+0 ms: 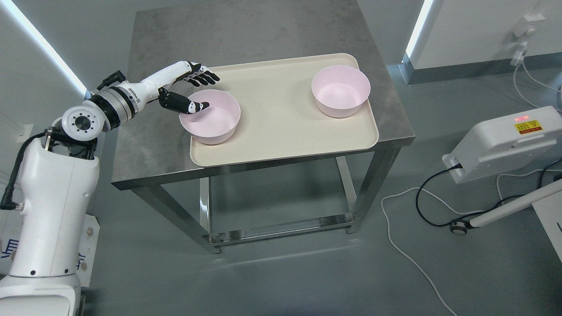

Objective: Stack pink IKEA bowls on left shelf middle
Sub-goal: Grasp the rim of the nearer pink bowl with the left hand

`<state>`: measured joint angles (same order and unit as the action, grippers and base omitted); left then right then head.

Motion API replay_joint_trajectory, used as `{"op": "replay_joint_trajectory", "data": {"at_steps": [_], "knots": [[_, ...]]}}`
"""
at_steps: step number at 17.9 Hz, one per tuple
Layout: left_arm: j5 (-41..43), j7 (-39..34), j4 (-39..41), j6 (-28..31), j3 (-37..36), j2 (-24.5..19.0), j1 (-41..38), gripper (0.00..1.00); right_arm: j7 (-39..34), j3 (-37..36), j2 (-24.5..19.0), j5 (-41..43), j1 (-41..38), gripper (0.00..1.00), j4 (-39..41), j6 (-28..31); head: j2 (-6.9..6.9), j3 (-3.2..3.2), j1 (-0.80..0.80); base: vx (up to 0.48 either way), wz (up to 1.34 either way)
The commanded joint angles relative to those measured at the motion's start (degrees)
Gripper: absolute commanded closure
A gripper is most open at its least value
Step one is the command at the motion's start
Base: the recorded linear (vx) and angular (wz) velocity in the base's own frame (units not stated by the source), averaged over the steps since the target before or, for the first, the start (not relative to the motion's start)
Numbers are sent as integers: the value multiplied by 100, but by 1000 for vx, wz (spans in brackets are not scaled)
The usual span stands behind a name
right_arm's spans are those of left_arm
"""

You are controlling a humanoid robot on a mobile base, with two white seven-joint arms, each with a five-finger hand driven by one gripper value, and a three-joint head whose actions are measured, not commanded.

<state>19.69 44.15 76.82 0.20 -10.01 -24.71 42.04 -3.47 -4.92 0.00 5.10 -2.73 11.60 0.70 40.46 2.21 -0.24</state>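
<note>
My gripper will lower the bowl at my hand and it will nest in the other bowl, since that's empty and its sides flare to a wide rim.
Two pink bowls stand upright on a beige tray. The left bowl is near the tray's front left; the right bowl is at the back right corner. My left hand reaches in from the left over the left bowl's far-left rim. Its thumb dips inside the bowl against the rim, while the other fingers are spread outside and above the rim, apart from it. The hand is open and holds nothing. The right arm is out of sight.
The tray lies on a steel table with a low crossbar frame. To the right on the floor stand a white device with a red light and several cables. Grey walls run behind the table.
</note>
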Motion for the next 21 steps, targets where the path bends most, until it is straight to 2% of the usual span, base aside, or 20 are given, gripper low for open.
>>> {"op": "replay_joint_trajectory", "data": {"at_steps": [1,4,8,9,12,14,17,18,21], "knots": [[166,59,9,-133,-168,-25,93,52,-4,0,100,0,1,0,0,0,0,0,0,0,0],[886,59,-18,-344,-203,-34,50,56,-4,0,100,0,1,0,0,0,0,0,0,0,0],[1274,59,-35,-591,-212,63,14,59,-4,0,100,0,1,0,0,0,0,0,0,0,0],[1301,59,-35,-652,-212,72,23,62,-4,0,100,0,1,0,0,0,0,0,0,0,0],[1459,59,-62,-1398,-134,107,32,76,-4,0,100,0,1,0,0,0,0,0,0,0,0],[1433,50,-62,-1557,-98,186,41,81,-4,0,100,0,1,0,0,0,0,0,0,0,0],[1406,67,-62,-1899,130,282,58,96,-4,0,100,0,1,0,0,0,0,0,0,0,0],[1406,59,-62,-2005,261,370,67,99,-4,0,100,0,1,0,0,0,0,0,0,0,0],[1398,50,0,-2033,420,721,233,100,-4,0,100,0,1,0,0,0,0,0,0,0,0]]}}
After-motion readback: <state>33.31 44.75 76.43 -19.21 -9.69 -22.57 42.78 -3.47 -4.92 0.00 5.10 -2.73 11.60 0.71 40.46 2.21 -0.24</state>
